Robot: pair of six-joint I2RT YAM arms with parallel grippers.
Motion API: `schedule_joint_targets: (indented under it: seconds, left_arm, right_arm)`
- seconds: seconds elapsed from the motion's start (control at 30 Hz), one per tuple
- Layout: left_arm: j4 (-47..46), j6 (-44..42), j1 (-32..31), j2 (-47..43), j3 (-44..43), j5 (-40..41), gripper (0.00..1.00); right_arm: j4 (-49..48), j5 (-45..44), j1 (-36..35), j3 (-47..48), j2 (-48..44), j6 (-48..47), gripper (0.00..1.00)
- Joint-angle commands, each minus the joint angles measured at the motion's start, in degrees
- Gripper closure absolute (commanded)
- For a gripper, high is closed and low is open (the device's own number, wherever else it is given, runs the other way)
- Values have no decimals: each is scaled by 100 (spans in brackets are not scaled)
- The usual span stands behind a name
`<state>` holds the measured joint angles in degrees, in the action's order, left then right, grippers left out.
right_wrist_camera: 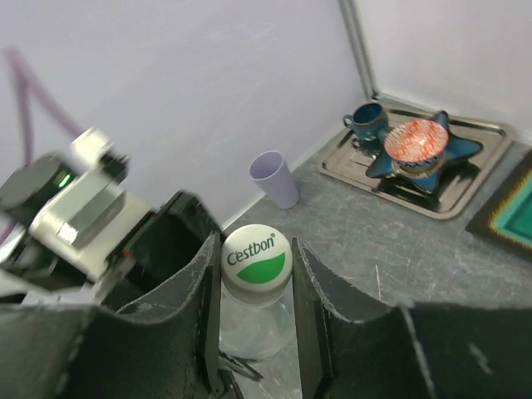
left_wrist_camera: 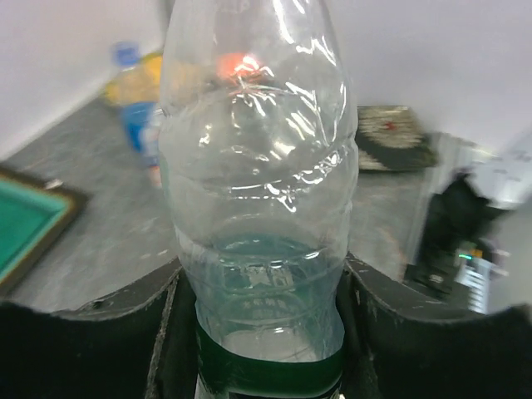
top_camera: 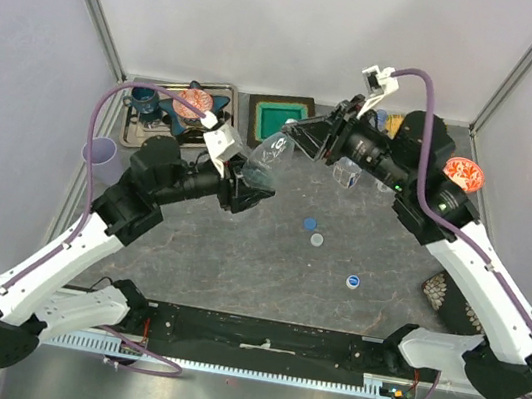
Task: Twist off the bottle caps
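Note:
I should continue to turn my right gripper, squarely gripping the green-and-white cap [right_wrist_camera: 257,260] while my left gripper holds the bottle's body [top_camera: 267,158], until its twist ends, then let go.
My left gripper [top_camera: 250,189] is shut on the lower body of a clear bottle with a green label [top_camera: 271,155], holding it tilted above the table; in the left wrist view the bottle [left_wrist_camera: 258,166] fills the space between both fingers [left_wrist_camera: 125,312]. My right gripper [top_camera: 298,136] is at the bottle's top. In the right wrist view its fingers [right_wrist_camera: 199,291] press both sides of the green-and-white cap [right_wrist_camera: 258,264], which sits on the bottle neck. A blue cap [top_camera: 310,223], a pale grey cap [top_camera: 316,239] and a blue-and-white cap [top_camera: 354,281] lie loose on the table.
A lilac cup [top_camera: 100,150] stands at the left wall. A metal tray [top_camera: 134,90] at back left holds a star dish, a mug and a red-patterned bowl. A green-lined box [top_camera: 279,116], other bottles [top_camera: 348,175], another red bowl [top_camera: 463,173] and a woven mat [top_camera: 448,294] are nearby.

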<state>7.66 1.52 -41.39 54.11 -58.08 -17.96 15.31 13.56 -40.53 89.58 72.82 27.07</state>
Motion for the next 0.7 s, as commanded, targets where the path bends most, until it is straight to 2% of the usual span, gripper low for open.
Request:
schedule_joint_targets:
  seconds: [0.0, 0.03, 0.07, 0.1, 0.17, 0.33, 0.4, 0.43, 0.57, 0.67]
  left_arm:
    - [-1166, 1348, 613, 38, -301, -4317, 59]
    - [-1623, 2117, 858, 73, -222, -4696, 59]
    - [-2028, 2472, 930, 126, -160, -5239, 58]
    - [-2710, 2781, 983, 231, -64, -5445, 57]
    - [-3190, 3459, 1010, 354, 7, -5822, 56]
    - [-5173, 4995, 1010, 741, 236, -6167, 56]
    - [-5598, 5366, 1001, 873, 280, -6194, 56]
    - [-6183, 5785, 1001, 1021, 298, -6202, 56]
    - [-7188, 6614, 1001, 1321, 386, -6203, 56]
    - [-7314, 6756, 992, 1401, 403, -6194, 56]
  right_arm:
    - [-195, 1454, 81, -160, -338, -975, 100]
    - [-213, 1987, 81, -186, -382, -1089, 100]
    - [-317, 2184, 81, -239, -513, -1125, 100]
    - [-396, 2473, 81, -379, -566, -1160, 100]
    - [-816, 3159, 89, -581, -768, -1108, 100]
    - [-1425, 4346, 81, -1039, -997, -1081, 100]
    - [-1487, 4926, 81, -1109, -989, -1116, 100]
    - [-1478, 5085, 81, -1136, -971, -1151, 100]
    - [-1943, 5543, 81, -1416, -910, -1082, 100]
    - [-2093, 5605, 72, -1461, -883, -958, 100]
